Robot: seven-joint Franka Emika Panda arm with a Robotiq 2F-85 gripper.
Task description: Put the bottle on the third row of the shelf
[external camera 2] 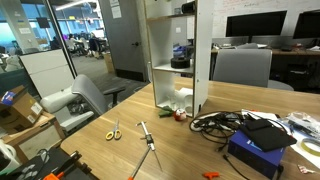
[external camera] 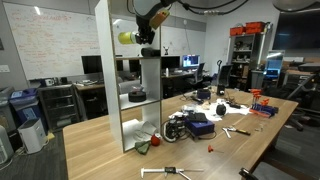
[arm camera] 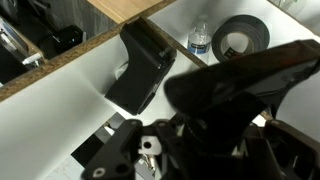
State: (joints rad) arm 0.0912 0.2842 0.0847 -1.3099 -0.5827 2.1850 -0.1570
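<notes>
My gripper should keep lowering the yellow-green bottle [external camera: 127, 38], which hangs over a clear part of the third-row board [external camera: 128, 57] beside the black box, until the bottle sits there.
The yellow-green bottle [external camera: 126, 38] hangs in an upper compartment of the tall white shelf [external camera: 103, 90], above its board. My gripper [external camera: 146, 42] is beside it at the compartment's open side and appears shut on it. In the wrist view the bottle's black trigger head [arm camera: 240, 90] fills the foreground and hides my fingertips. The shelf also shows in an exterior view [external camera 2: 203, 60], where the bottle is not visible.
In the shelf below lie a black box [arm camera: 140, 70], a small water bottle [arm camera: 200, 38] and a black tape roll [arm camera: 240, 38]. On the wooden table are cables and a blue box [external camera 2: 262, 150], scissors [external camera 2: 113, 131] and a caliper [external camera 2: 145, 135].
</notes>
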